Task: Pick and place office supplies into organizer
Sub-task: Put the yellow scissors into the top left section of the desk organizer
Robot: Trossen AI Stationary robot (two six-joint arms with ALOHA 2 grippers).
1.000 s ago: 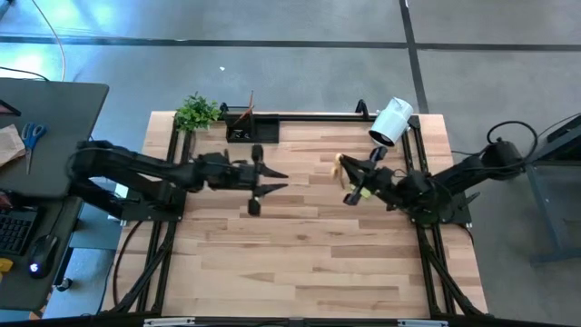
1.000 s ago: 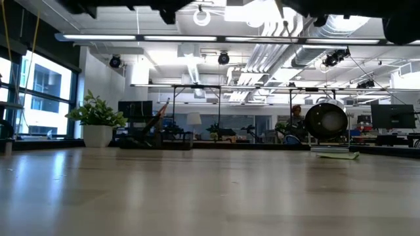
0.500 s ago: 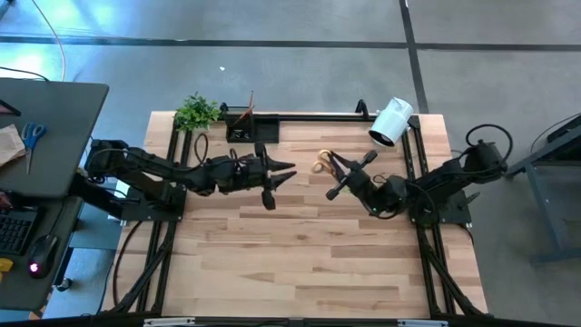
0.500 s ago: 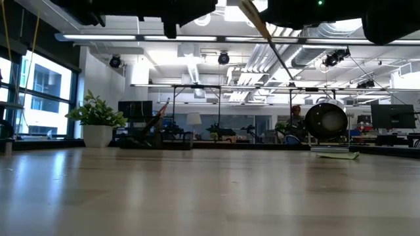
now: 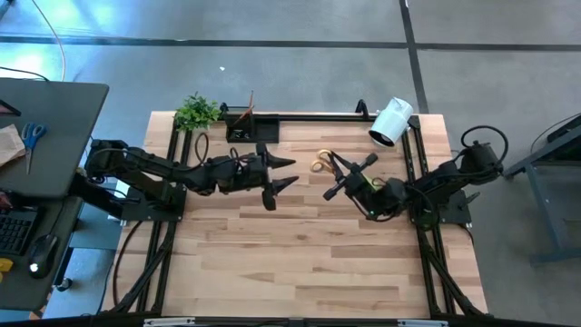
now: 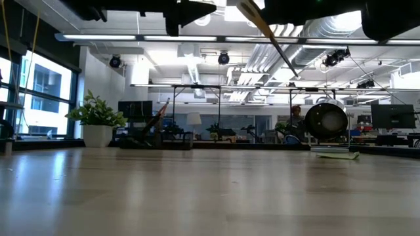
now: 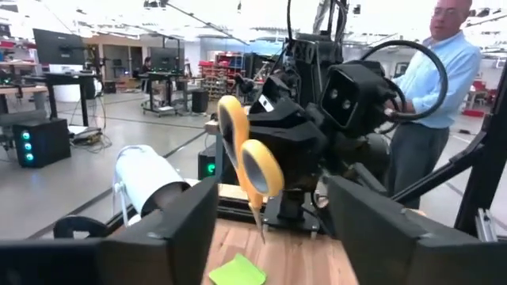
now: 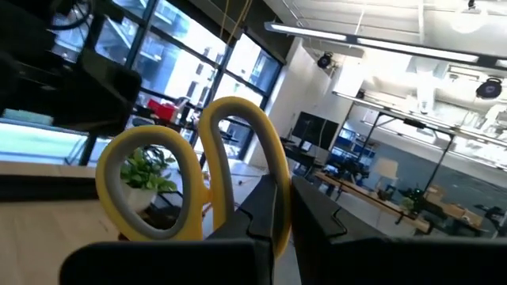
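Note:
The organizer (image 5: 252, 129) is on my left gripper's side, and the scissors are in my right gripper, so my left gripper should take hold of their handle loops (image 5: 320, 163) before it puts them in place.
The yellow-handled scissors (image 5: 320, 164) hang in the air over the far middle of the table, with my right gripper (image 5: 336, 175) shut on them. Their handle loops (image 7: 249, 162) point at my left gripper (image 5: 289, 173). That gripper stands open a short way to the scissors' left and touches nothing. The black organizer (image 5: 243, 127) sits at the far left edge with an orange pencil standing in it. A lime-green sticky-note pad (image 7: 238, 271) lies flat on the table below the scissors. My right gripper pinches the scissors between its two fingers (image 8: 269, 207) by the rim of one handle loop, with one finger inside the loop (image 8: 238, 207). The fingers leave the blades showing below the handles. They come level from the table's right side. The loops stick out past the fingertips, and the scissors are clear of the table.
A small green plant (image 5: 195, 112) stands at the far left corner beside the organizer. A white cylinder (image 5: 391, 121) lies at the far right. A person in a light blue shirt (image 7: 440, 71) stands beyond the table's right side.
My right gripper has carried the scissors toward the table's left, nearer my left gripper, still clear of the table. My left gripper has moved toward the table's right to meet them, and its fingers have opened wider.

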